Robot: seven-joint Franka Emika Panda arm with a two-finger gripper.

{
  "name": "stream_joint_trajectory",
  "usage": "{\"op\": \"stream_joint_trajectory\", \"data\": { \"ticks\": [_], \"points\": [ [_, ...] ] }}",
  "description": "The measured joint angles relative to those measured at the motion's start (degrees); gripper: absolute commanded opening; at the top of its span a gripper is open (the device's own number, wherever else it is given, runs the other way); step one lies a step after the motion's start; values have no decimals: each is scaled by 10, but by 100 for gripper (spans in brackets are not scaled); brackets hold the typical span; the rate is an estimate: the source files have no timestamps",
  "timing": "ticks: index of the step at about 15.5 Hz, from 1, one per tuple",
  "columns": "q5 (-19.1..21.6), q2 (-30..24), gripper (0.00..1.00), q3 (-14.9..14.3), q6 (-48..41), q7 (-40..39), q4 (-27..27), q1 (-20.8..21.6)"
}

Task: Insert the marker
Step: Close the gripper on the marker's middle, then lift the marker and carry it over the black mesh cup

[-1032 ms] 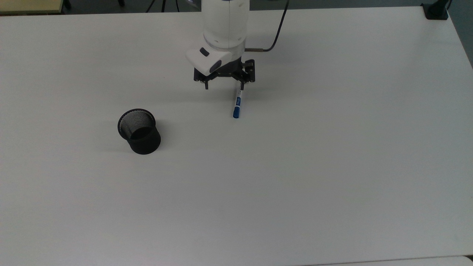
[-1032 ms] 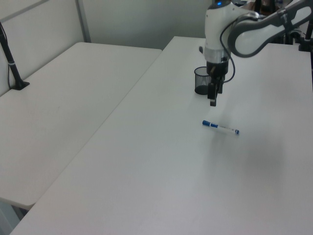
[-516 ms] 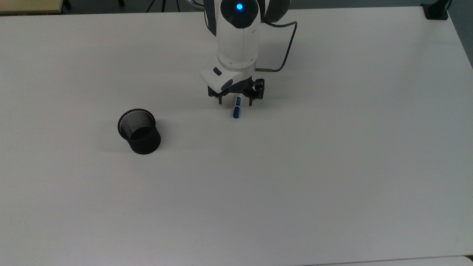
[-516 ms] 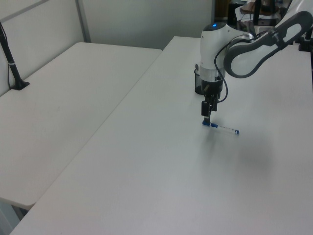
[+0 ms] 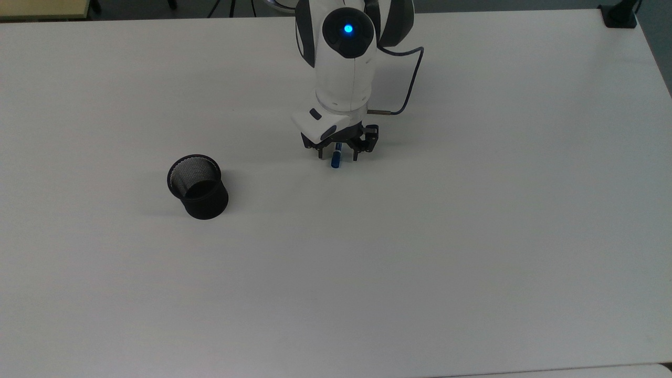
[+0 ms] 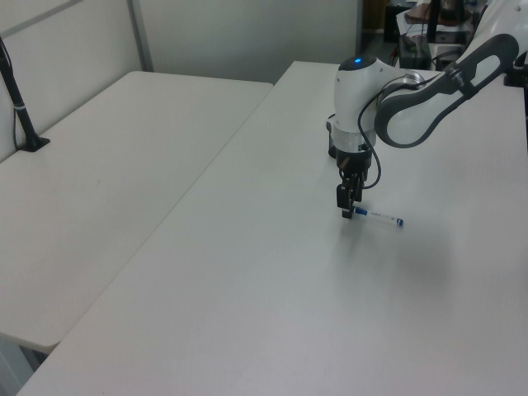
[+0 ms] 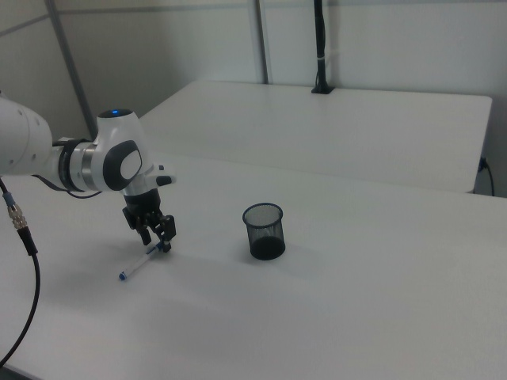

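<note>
I expect the marker's blue cap end (image 6: 360, 211) to lean out over the black mesh cup's rim when I insert it, because the marker's white body (image 6: 382, 217) is long and slim.
The marker (image 5: 335, 158) lies flat on the white table (image 5: 420, 236), white barrel and blue cap. My gripper (image 5: 337, 155) is down at the table with its fingers open, one on each side of the marker's blue cap end. In the left view the gripper (image 6: 347, 211) stands over the marker's left end while the rest of the marker (image 6: 384, 219) runs off to the left view's right. The right view has the gripper (image 7: 158, 241) just above the marker (image 7: 135, 268). The black mesh cup (image 5: 198, 186) stands upright and apart, to the top view's left; it also appears in the right view (image 7: 264, 231).
A black cable (image 5: 407, 94) loops from my wrist. A black clamp (image 5: 619, 16) sits on the table's far right corner in the top view. A second table (image 6: 99, 181) with a black post (image 6: 21, 107) adjoins this one.
My gripper has come forward over the marker and dropped down to the table, ending with its open fingers around the blue cap end. The marker and cup have not moved.
</note>
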Motion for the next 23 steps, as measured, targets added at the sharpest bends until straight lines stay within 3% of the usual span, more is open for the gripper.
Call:
{"op": "stream_joint_trajectory", "data": {
  "ticks": [3, 5, 6, 14, 23],
  "points": [
    [-7, 5, 28, 1, 2, 0, 2, 1],
    [-17, 5, 14, 1, 2, 1, 2, 2],
    [-20, 5, 13, 2, 2, 1, 3, 2],
    [-26, -8, 11, 0, 5, 3, 39, -18],
    [-26, -132, 11, -16, 72, 4, 53, -103]
  ]
}}
